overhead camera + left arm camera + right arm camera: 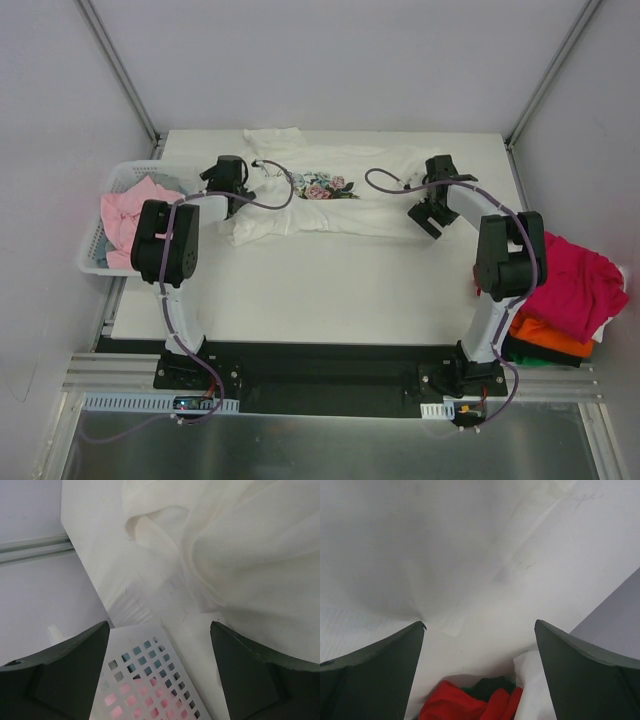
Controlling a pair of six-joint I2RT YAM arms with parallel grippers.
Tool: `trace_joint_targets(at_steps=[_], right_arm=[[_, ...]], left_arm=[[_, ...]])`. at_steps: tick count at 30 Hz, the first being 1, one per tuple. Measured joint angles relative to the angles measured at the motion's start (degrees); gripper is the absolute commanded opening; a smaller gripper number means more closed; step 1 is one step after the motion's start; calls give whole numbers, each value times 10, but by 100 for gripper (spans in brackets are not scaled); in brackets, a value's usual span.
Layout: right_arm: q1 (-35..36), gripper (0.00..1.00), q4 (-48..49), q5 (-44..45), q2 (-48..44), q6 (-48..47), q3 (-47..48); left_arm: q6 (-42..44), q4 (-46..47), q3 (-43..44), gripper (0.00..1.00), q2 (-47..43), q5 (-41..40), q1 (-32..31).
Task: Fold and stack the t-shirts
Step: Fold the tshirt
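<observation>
The white t-shirt lies against the table's back edge (290, 134). My right gripper should press the cloth's near side (396, 216) and drag it nearer together with my left gripper.
A white t-shirt with a flower print (330, 200) lies spread across the back of the table. Its rumpled cloth fills the upper right of the left wrist view (240, 545). My left gripper (237, 205) is open and empty over the shirt's left end. My right gripper (428, 218) is open and empty at the shirt's right edge; smooth white cloth shows in its view (395, 540). A pale pink tee (130, 215) lies in the basket. A magenta tee (575, 285), an orange one (550, 335) and a dark one (530, 352) lie piled at the table's right.
A white lattice basket (95, 262) stands off the table's left edge; its wall shows in the left wrist view (150, 680). The coloured pile shows between the right fingers (470, 702). Metal frame posts rise at both back corners.
</observation>
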Motion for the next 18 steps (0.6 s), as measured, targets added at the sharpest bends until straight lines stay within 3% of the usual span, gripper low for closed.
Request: trace_joint_targets(at_steps=[11, 18], right_arm=[[0, 97, 3, 1, -35, 27, 22], [3, 97, 5, 1, -13, 49, 104]], left_arm=[[-52, -24, -18, 92, -120, 20, 0], [-106, -54, 6, 94, -125, 47, -2]])
